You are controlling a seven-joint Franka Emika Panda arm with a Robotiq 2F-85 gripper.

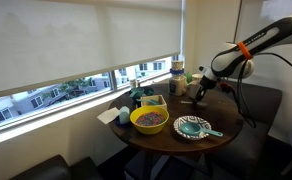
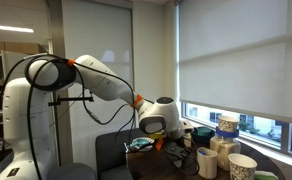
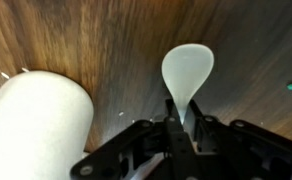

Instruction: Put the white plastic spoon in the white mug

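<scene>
The white plastic spoon [image 3: 188, 70] sits low by the white mug's side, so next my gripper rises clear and tips the spoon over the mug's opening [image 2: 207, 151] before lowering it.
In the wrist view my gripper [image 3: 183, 118] is shut on the handle of the white plastic spoon [image 3: 187, 68], whose bowl sticks out ahead of the fingers over the dark wood table [image 3: 106, 40]. The white mug [image 3: 31, 125] lies large at the lower left of that view, beside the gripper and apart from the spoon. In an exterior view the gripper [image 1: 198, 92] hangs above the round table's far side. In the other exterior view the gripper [image 2: 158, 140] is low over the table, and the mug [image 2: 207, 161] stands in front of it.
A yellow bowl [image 1: 149, 119] with colourful contents sits mid-table. A patterned plate [image 1: 193, 126] with a teal-handled utensil [image 1: 212, 131] lies near the front. Jars with blue markings [image 1: 176, 78] stand by the window. A patterned cup [image 2: 242, 167] stands at the table's near edge.
</scene>
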